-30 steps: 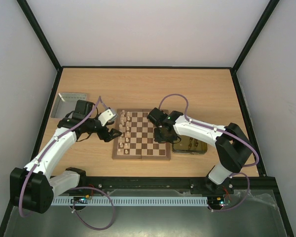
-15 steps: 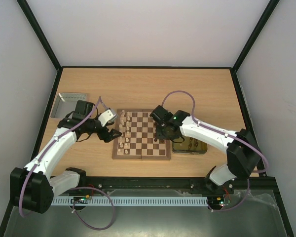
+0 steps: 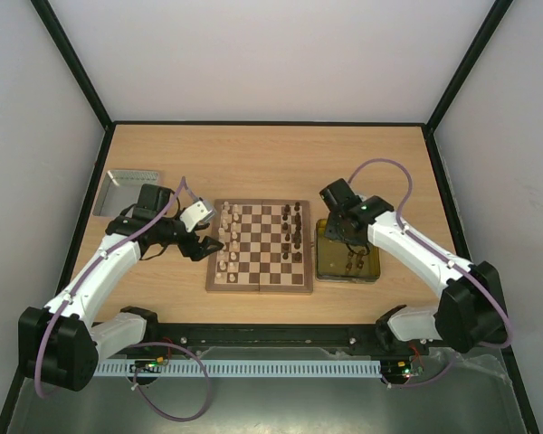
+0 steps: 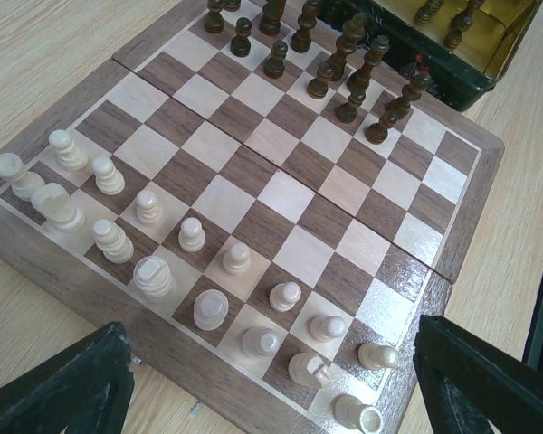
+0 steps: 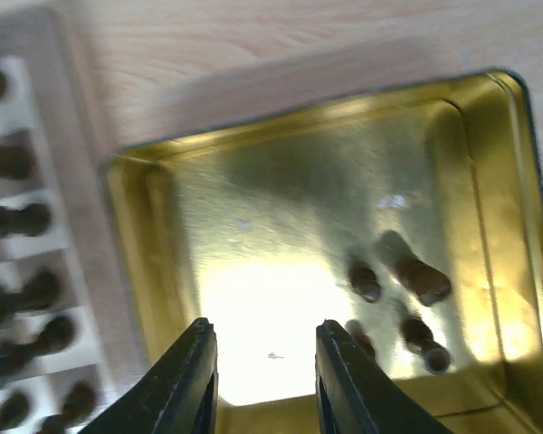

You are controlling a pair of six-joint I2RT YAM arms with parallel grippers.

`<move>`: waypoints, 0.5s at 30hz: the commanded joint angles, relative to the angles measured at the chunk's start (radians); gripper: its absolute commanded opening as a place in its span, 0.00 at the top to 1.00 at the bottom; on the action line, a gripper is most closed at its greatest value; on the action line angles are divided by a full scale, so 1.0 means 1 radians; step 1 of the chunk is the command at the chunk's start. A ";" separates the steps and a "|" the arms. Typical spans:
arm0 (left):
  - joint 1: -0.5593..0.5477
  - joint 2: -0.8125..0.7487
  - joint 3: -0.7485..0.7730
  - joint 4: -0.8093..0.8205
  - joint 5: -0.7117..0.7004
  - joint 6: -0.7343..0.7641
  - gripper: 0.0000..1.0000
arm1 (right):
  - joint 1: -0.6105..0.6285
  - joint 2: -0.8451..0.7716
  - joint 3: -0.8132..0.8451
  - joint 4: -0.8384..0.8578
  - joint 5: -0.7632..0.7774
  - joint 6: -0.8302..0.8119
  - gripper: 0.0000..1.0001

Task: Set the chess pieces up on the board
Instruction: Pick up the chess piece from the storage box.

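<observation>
The dark piece (image 5: 364, 281) nearest the yellow tray's middle stands clear of its neighbours, so I should keep my right gripper heading there until its open fingers straddle it.
The chessboard (image 3: 261, 258) lies at the table's middle; it also shows in the left wrist view (image 4: 281, 194). Cream pieces (image 3: 223, 242) stand in two rows along its left side, seen close in the left wrist view (image 4: 154, 271). Dark brown pieces (image 3: 296, 226) stand along its right side (image 4: 344, 63). Several dark pieces (image 5: 403, 298) lie in the yellow tray (image 3: 374, 268). My left gripper (image 3: 205, 244) is open and empty at the board's left edge. My right gripper (image 3: 339, 231) is open and empty above the yellow tray (image 5: 145, 271).
A silver metal tray (image 3: 127, 190) sits at the far left of the table. Black frame rails run round the table. The board's right frame (image 5: 72, 181) lies just left of the yellow tray.
My right gripper has moved right, off the board's right side to above the yellow tray. More dark pieces now show on the board's right. The left arm has not moved.
</observation>
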 commanded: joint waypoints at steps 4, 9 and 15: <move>-0.004 -0.010 -0.008 0.008 0.007 -0.001 0.15 | -0.085 0.018 -0.107 -0.024 -0.007 -0.063 0.71; -0.003 -0.010 -0.008 0.008 0.007 -0.001 0.15 | -0.117 0.035 -0.125 -0.006 -0.019 -0.073 0.71; -0.003 -0.008 -0.010 0.008 0.008 -0.001 0.15 | -0.153 0.046 -0.144 0.012 -0.043 -0.076 0.71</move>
